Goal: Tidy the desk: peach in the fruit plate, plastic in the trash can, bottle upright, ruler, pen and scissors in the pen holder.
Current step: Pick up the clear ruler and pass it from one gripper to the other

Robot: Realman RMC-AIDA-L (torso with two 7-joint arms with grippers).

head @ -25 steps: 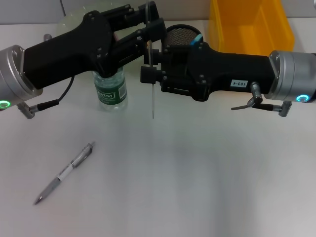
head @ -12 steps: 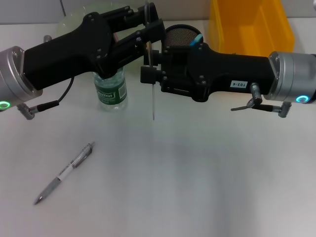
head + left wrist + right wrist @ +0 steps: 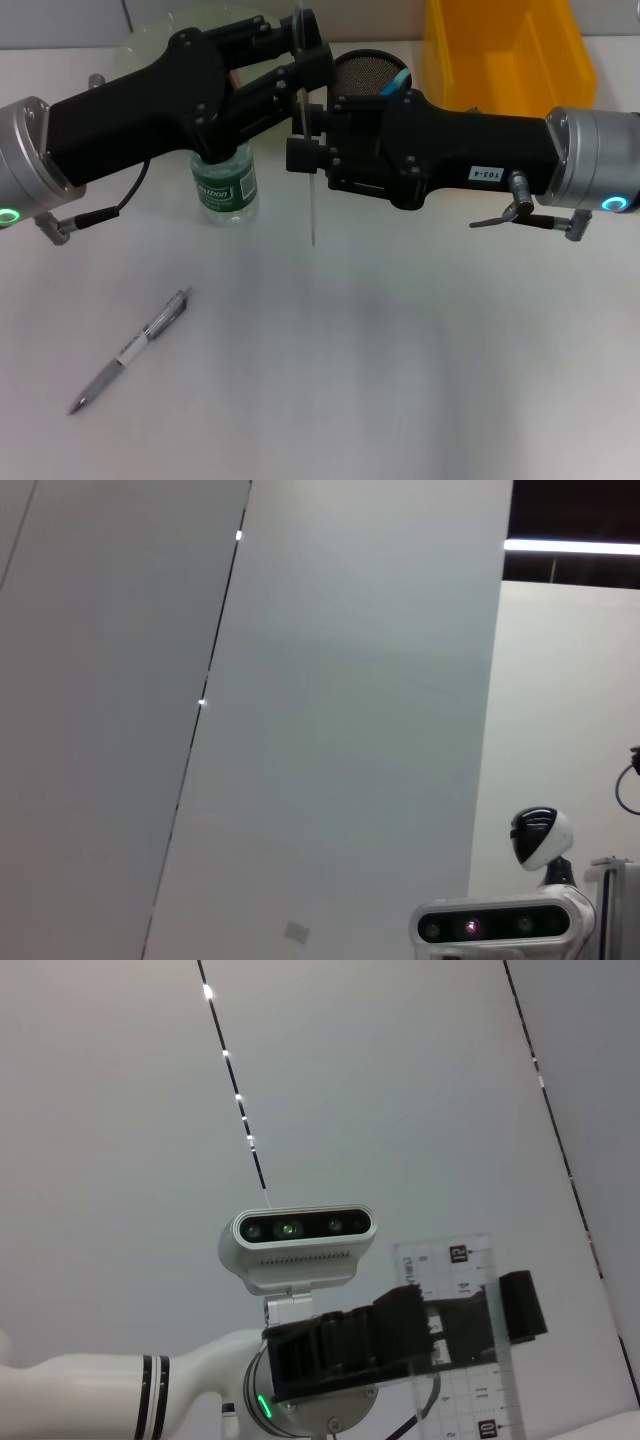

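Note:
My left gripper is holding the ruler's upper part (image 3: 450, 1266) tight above my right gripper, so it should let go before my right gripper takes the ruler to the pen holder (image 3: 371, 70).
A clear ruler (image 3: 310, 205) hangs upright, edge-on, above the desk between my two arms. My left gripper (image 3: 300, 55) is shut on its upper part; the right wrist view shows those black fingers (image 3: 400, 1330) clamped across the ruler (image 3: 455, 1270). My right gripper (image 3: 305, 130) sits against the ruler just below. A green-labelled bottle (image 3: 224, 185) stands upright under my left arm. A grey pen (image 3: 130, 350) lies on the desk at front left. The black mesh pen holder (image 3: 365, 72) stands behind my right arm, with a blue item (image 3: 398, 78) in it. A bit of a pink peach is visible behind my left gripper's fingers.
A yellow bin (image 3: 510, 50) stands at the back right. A pale green plate (image 3: 150, 45) lies at the back left, mostly hidden by my left arm. The white desk (image 3: 400, 350) stretches to the front.
Both grippers and the ruler have stayed almost still together. The bottle and pen have not moved.

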